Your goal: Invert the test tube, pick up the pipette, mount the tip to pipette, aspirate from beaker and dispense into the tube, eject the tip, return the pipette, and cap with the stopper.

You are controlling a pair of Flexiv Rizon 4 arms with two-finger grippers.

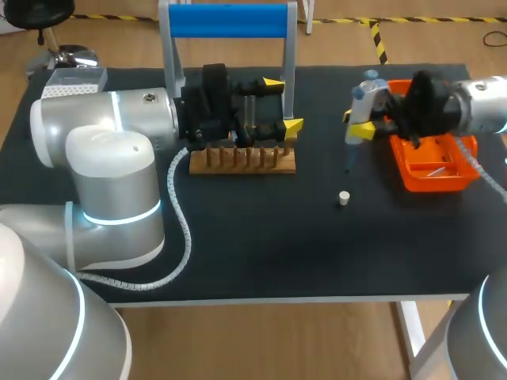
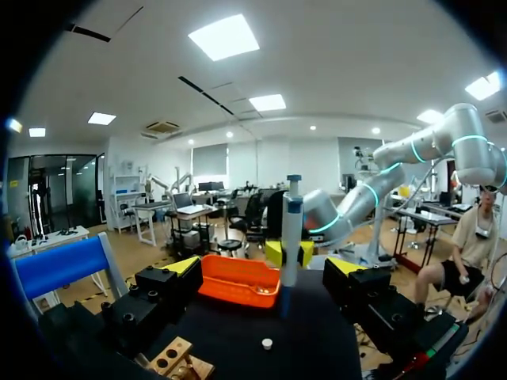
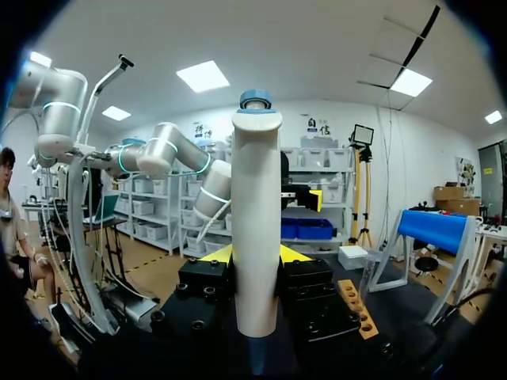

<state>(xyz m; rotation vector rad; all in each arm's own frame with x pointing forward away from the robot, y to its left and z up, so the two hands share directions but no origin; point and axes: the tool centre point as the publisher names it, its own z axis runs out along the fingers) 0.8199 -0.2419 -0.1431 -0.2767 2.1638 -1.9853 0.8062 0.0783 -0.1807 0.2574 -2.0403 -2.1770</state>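
My gripper will carry the white pipette to the stand. The pipette should hang upright from the stand, because the stand's blue top bar [image 1: 230, 20] rises clear of the table.
My right gripper [image 1: 360, 123] is shut on a white pipette with a blue top [image 1: 366, 99], held upright left of the orange tray [image 1: 432, 170]. The pipette's thin lower end [image 1: 348, 162] hangs above the black table. In the right wrist view the pipette [image 3: 257, 222] stands between the yellow fingertips [image 3: 218, 255]. My left gripper [image 1: 283, 103] is open over the wooden rack [image 1: 242, 161], with nothing between its fingers [image 2: 184, 265]. A small white stopper [image 1: 343, 198] lies on the table in front of the pipette. A clear tube [image 3: 367, 277] stands in the rack [image 3: 355, 305].
A stand with a blue top bar [image 1: 228, 20] rises behind the rack. The orange tray [image 2: 238, 281] holds a few small items. My left arm's grey body and its cable [image 1: 178, 229] fill the table's left side.
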